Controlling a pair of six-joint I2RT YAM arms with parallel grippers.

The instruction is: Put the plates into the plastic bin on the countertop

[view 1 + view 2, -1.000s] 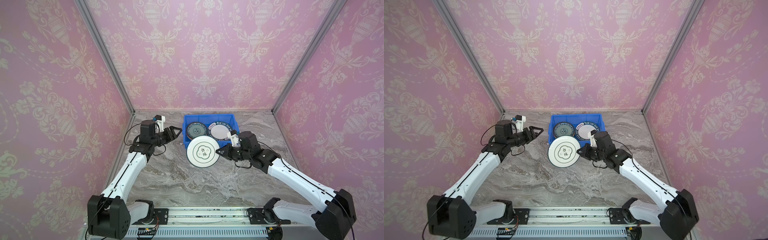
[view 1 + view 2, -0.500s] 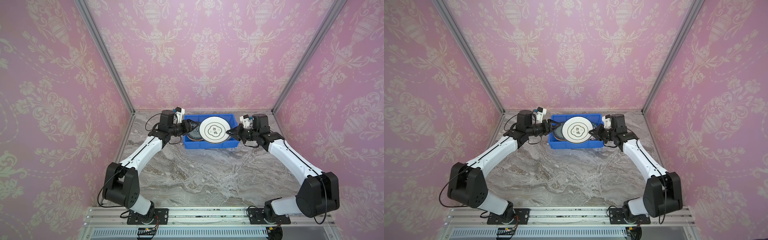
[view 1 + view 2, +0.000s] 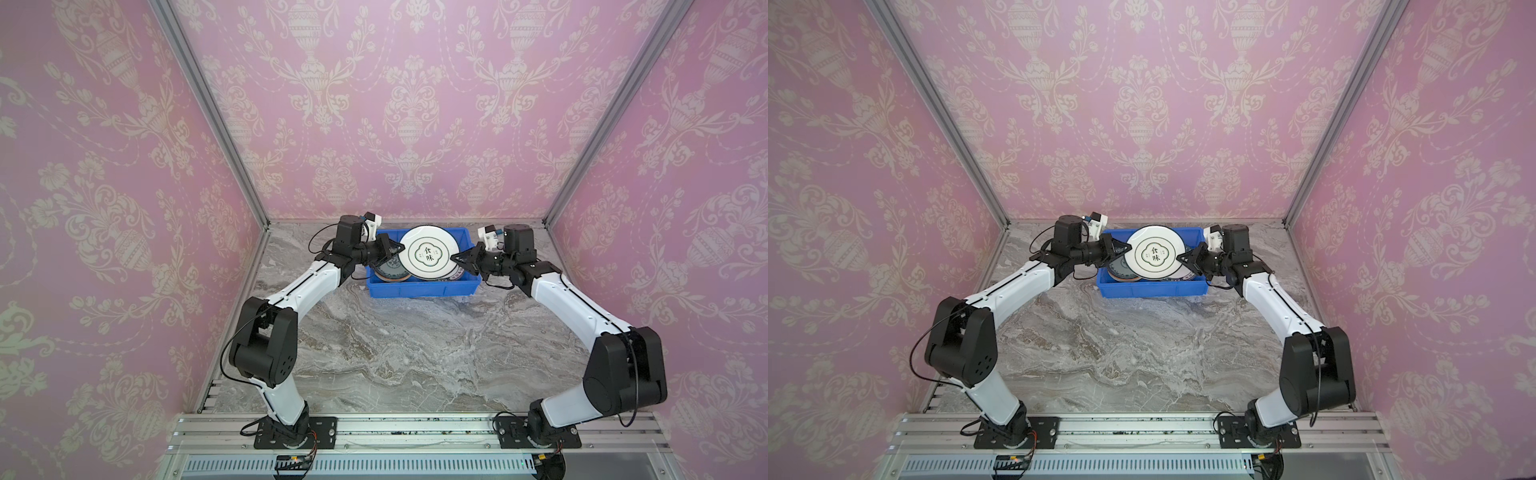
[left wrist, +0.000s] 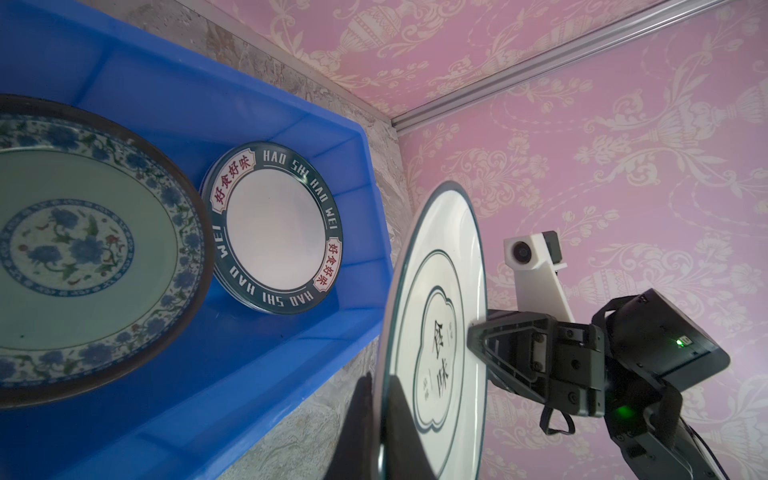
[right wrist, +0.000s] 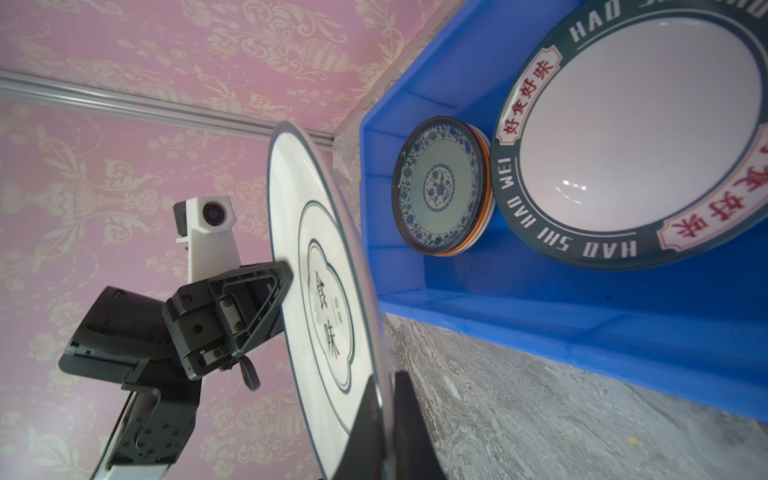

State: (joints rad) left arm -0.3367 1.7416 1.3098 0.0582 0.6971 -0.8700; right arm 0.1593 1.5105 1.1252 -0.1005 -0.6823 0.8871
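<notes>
The way onto the lettered plate (image 5: 640, 136) is blocked by my right gripper on the white plate's rim (image 3: 457, 249). It should retreat while my left gripper lowers the white plate.
A white plate with Chinese characters (image 3: 430, 253) (image 3: 1154, 255) hangs over the blue plastic bin (image 3: 419, 291) (image 3: 1154, 289), held by opposite edges. My left gripper (image 3: 401, 249) (image 3: 1128, 248) (image 4: 380, 415) is shut on its left rim. On the right rim my right gripper (image 3: 455, 257) (image 3: 1179, 258) (image 5: 386, 415) is shut too. Inside the bin lie a teal-patterned plate (image 4: 83, 249) (image 5: 440, 187) on a small stack with an orange edge (image 5: 484, 199), and beside it a white plate with a dark lettered rim (image 4: 276, 226) (image 5: 636, 124).
The bin stands at the back of the grey marble countertop (image 3: 415, 345), close to the pink back wall (image 3: 407, 124). Pink side walls with metal corner rails (image 3: 208, 116) close in both sides. Both arm bases sit on the front rail (image 3: 415, 432).
My right gripper carried the white plate from in front of the bin up over it. My left gripper came in from the left and shut on the plate's other edge.
</notes>
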